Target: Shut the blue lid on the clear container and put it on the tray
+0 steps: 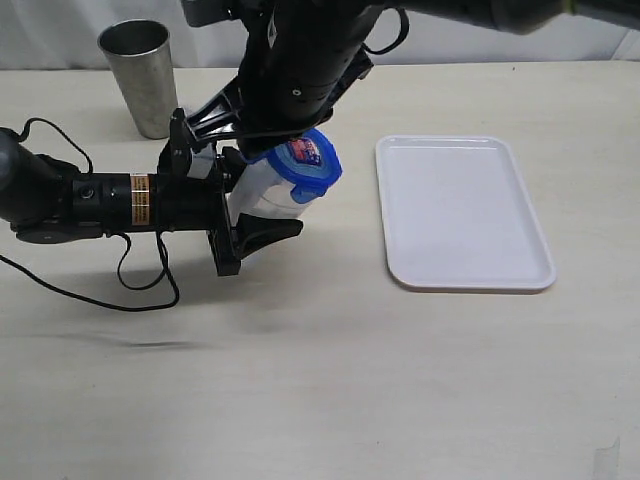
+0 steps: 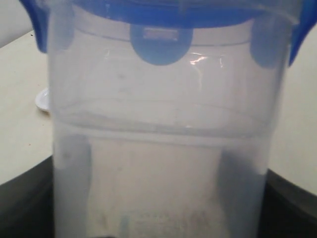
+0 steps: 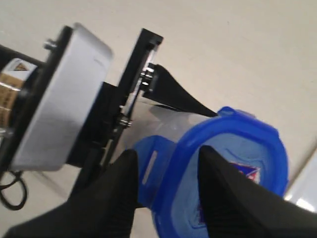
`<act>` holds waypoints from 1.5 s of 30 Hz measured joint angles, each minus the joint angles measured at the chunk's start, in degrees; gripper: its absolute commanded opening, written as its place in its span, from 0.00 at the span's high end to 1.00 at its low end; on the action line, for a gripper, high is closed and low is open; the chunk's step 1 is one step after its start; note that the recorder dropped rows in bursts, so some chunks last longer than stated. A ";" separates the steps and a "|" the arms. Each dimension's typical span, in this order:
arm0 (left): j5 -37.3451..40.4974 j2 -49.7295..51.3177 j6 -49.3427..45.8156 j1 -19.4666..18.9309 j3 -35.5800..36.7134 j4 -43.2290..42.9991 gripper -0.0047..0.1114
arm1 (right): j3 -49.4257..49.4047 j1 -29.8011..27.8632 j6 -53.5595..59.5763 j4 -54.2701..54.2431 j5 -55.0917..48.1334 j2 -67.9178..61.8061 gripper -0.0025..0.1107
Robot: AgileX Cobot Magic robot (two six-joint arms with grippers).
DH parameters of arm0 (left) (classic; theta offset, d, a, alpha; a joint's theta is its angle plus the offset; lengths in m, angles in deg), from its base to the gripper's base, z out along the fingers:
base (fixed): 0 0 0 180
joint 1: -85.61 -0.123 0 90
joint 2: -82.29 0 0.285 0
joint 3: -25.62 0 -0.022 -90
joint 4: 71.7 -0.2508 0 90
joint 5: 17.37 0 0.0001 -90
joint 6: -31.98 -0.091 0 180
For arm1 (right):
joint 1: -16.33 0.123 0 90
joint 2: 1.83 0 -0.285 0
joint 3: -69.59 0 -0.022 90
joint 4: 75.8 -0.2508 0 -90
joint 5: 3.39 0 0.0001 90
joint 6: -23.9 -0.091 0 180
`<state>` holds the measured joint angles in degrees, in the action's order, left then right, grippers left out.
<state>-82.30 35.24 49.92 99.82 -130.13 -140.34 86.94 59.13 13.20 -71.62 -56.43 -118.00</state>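
My right gripper will push the blue lid's [image 3: 179, 158] near snap flap [image 3: 152, 161] down next and only then lift away, because the flap doesn't lie against the clear container yet.
The clear container [image 1: 262, 192] lies tilted above the table, with my left gripper [image 1: 250, 195] shut on its body. In the left wrist view the container [image 2: 158, 148] fills the frame, and dark fingers [image 2: 287, 208] show at both sides. The blue lid [image 1: 308, 165] sits on the container's rim, its red-and-white sticker facing out. My right gripper [image 3: 166, 161] reaches down from above. It is open, its two black fingers [image 3: 225, 193] straddling the lid [image 3: 233, 163] at one edge, where a snap flap [image 3: 152, 166] lies flat against the clear container. The white tray [image 1: 462, 212] lies to the right.
A grey steel cup [image 1: 140, 75] stands at the back left. The left arm's black cable [image 1: 140, 285] hangs in a loop below the arm. A corner of the tray [image 3: 304, 191] shows in the right wrist view.
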 measured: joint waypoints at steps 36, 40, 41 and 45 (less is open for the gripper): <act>-0.32 -0.11 0.93 0.00 0.00 1.75 0.96 | 4.89 6.30 -0.21 15.25 -5.06 -2.91 0.85; -0.32 -0.10 0.56 0.00 0.00 1.38 0.96 | 4.89 6.52 1.21 15.04 -4.47 1.94 0.85; -0.32 -0.10 0.53 0.00 0.00 1.38 0.96 | 4.89 6.52 1.32 15.39 -4.38 3.43 0.85; -0.32 -0.10 0.43 0.00 0.00 1.38 0.96 | 3.21 6.52 1.59 16.66 -3.98 8.82 0.85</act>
<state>-82.62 35.14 50.35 99.82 -130.13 -138.96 90.15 65.65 14.79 -54.96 -60.41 -109.18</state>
